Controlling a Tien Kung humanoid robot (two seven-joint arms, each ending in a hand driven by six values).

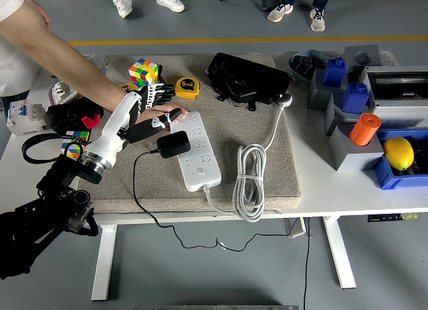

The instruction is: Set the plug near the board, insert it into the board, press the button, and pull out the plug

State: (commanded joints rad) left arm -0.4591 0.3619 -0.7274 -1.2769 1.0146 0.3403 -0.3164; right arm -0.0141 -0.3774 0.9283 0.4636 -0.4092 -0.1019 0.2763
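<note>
The thin black cord hangs in a slack curve (pixel 175 234). It will follow along easily when I pull out the black plug (pixel 174 144).
A white power strip (pixel 199 151) lies lengthwise on the grey mat (pixel 267 170). A black plug (pixel 174 143) with a thin black cord sits at the strip's left edge; whether its pins are in a socket I cannot tell. My left hand (pixel 159 108) hovers just up and left of the plug, fingers spread, holding nothing. Under it a person's hand (pixel 172 113) reaches in from the upper left and rests at the strip's far end. The right arm is out of view.
Behind my hand stand a Rubik's cube (pixel 143 73) and a yellow tape measure (pixel 188 87). A black case (pixel 249 78) lies at the mat's back. The strip's white cable is coiled (pixel 249 180) on its right. Bins, an orange cylinder (pixel 364 129) and a lemon (pixel 398 153) fill the right side.
</note>
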